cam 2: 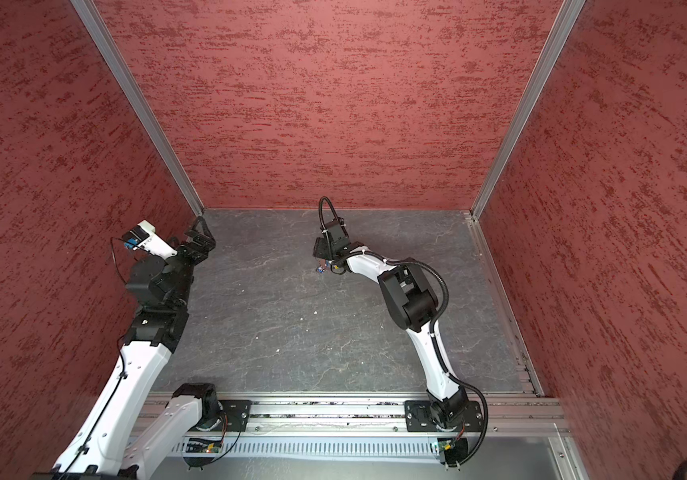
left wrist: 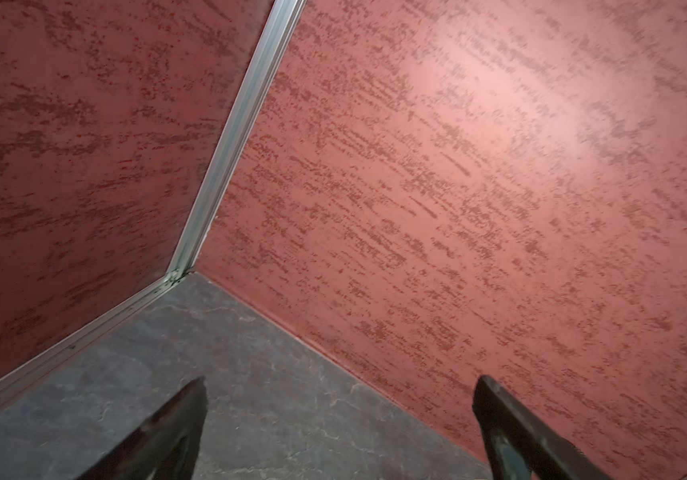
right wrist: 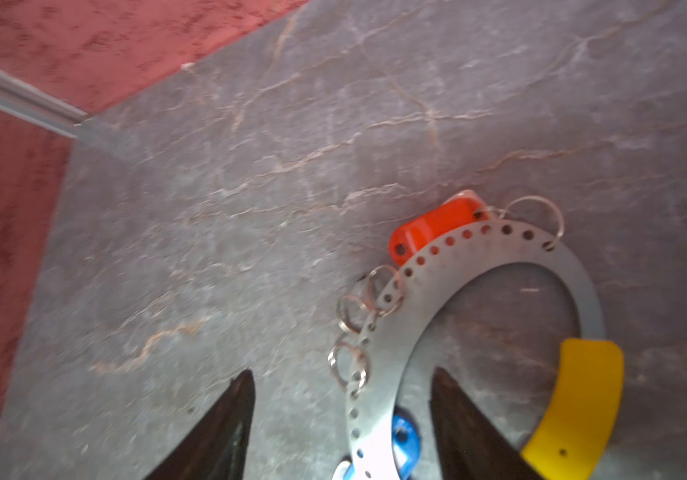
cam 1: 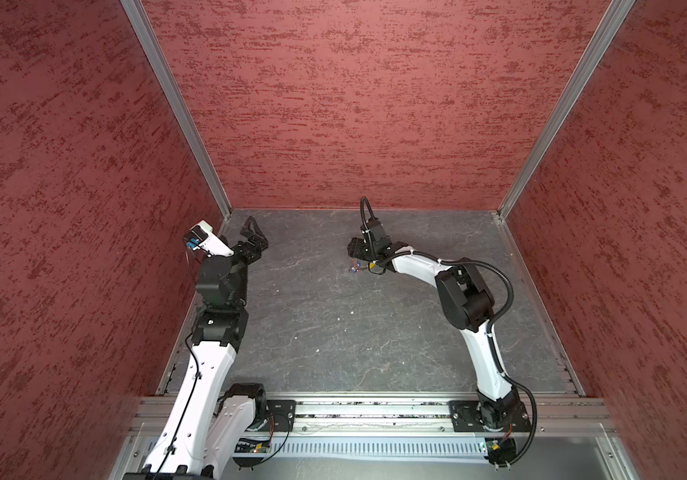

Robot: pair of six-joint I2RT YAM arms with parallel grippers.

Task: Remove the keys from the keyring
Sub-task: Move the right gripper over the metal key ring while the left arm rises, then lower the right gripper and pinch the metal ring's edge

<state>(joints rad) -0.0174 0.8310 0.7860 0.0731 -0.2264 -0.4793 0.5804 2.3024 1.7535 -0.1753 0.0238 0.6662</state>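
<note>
I should turn the keyring by its band [right wrist: 385, 356] with my right gripper while my left gripper moves closer, because the yellow sleeve [right wrist: 582, 400] lies away from my left gripper.
In the right wrist view the keyring [right wrist: 450, 266] lies flat on the grey floor: a silvery perforated band bent into a loop, with a yellow sleeve [right wrist: 578, 407] and small split rings [right wrist: 350, 309]. The red-headed key [right wrist: 437, 226] lies against the loop's outer edge. The blue-headed key [right wrist: 406, 442] peeks out from under the band. My right gripper [right wrist: 342, 378] is low over the loop and open, its fingers either side of the band without touching it. In both top views the keyring [cam 1: 358, 267] [cam 2: 323, 268] is a small cluster under the right gripper [cam 1: 356, 253]. My left gripper [cam 1: 256, 233] [left wrist: 339, 380] is open and empty near the back left corner.
Red textured walls [cam 1: 354, 104] enclose the grey stone-patterned floor [cam 1: 333, 324] on three sides, with aluminium corner posts [cam 1: 175, 104]. A metal rail [cam 1: 375, 411] carrying both arm bases runs along the front edge. Small white specks dot the floor.
</note>
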